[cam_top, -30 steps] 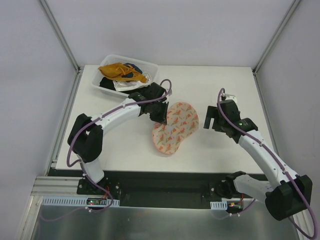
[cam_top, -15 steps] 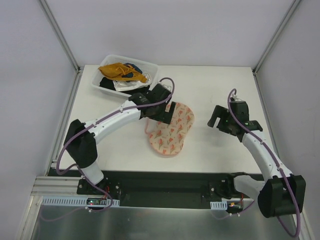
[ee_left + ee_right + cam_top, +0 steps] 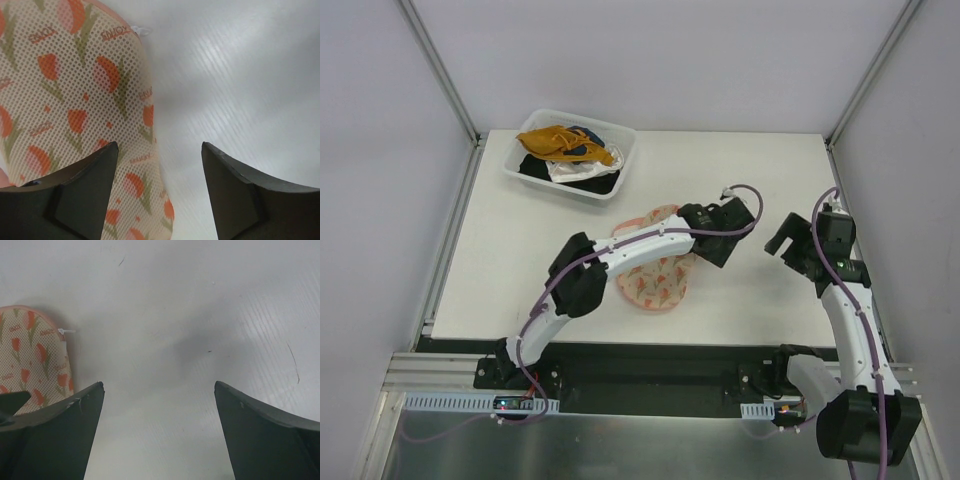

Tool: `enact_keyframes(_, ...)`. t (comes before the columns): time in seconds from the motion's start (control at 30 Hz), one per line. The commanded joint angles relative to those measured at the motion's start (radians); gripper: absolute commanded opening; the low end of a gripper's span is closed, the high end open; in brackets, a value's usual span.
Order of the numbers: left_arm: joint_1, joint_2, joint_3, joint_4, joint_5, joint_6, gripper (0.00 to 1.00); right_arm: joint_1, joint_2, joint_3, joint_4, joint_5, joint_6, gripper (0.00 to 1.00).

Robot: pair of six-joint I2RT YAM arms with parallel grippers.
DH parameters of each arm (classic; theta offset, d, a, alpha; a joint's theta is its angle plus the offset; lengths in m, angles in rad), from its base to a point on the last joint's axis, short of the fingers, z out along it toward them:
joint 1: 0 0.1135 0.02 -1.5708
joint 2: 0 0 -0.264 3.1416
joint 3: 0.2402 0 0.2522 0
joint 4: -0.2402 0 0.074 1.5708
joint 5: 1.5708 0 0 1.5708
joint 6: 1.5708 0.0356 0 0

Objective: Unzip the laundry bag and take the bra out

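Observation:
Next, I lift the bag's side edge [image 3: 149, 142] with my left gripper before my right gripper takes the zipper pull [image 3: 142, 31], as it's low on the flat laundry bag's rim.
The laundry bag [image 3: 655, 283] lies flat in the middle of the table, pale pink mesh with orange tulip prints, and its rim looks closed. My left arm reaches across it. The left gripper [image 3: 724, 243] hovers over the bag's right edge. In the left wrist view that gripper [image 3: 159, 146] is open, with the bag's edge [image 3: 75, 95] and bare table between its fingers and nothing held. My right gripper [image 3: 782, 243] is off to the bag's right, wide open over bare table [image 3: 159, 386]. There the laundry bag [image 3: 35, 365] shows at far left. The bra is hidden.
A clear plastic bin [image 3: 623, 167] at the back left holds mustard-yellow, white and black clothes. The white table [image 3: 760, 160] ends at metal frame posts on both sides. My left arm's forearm [image 3: 630, 248] lies over the bag's upper part.
My left gripper was shut at the bag's upper left; it opened and swung right across the bag to its right edge. The bag dropped flat and shifted slightly left. The right arm drew back to the right.

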Motion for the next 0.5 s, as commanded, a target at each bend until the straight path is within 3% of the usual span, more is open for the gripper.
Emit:
enact_keyframes(0.0, 0.012, 0.087, 0.121, -0.105, -0.104, -0.048, 0.66, -0.012, -0.039, -0.021, -0.042, -0.012, 0.007, 0.96)
enact_keyframes(0.2, 0.015, 0.190, 0.167, -0.103, -0.121, -0.020, 0.61, -0.020, -0.050, -0.021, -0.039, -0.032, 0.002, 0.96)
enact_keyframes(0.3, 0.029, 0.210, 0.164, -0.103, -0.141, 0.001, 0.39, -0.020, -0.053, -0.016, -0.042, -0.037, 0.006, 0.96)
enact_keyframes(0.33, 0.031, 0.207, 0.158, -0.102, -0.153, 0.012, 0.12, -0.020, -0.056, -0.016, -0.041, -0.037, 0.008, 0.96)
enact_keyframes(0.37, 0.037, 0.201, 0.135, -0.102, -0.157, 0.041, 0.00, -0.020, -0.061, -0.016, -0.044, -0.035, 0.007, 0.96)
enact_keyframes(0.47, 0.051, 0.156, 0.056, -0.087, -0.125, 0.157, 0.00, -0.020, -0.070, -0.018, -0.047, -0.032, 0.005, 0.96)
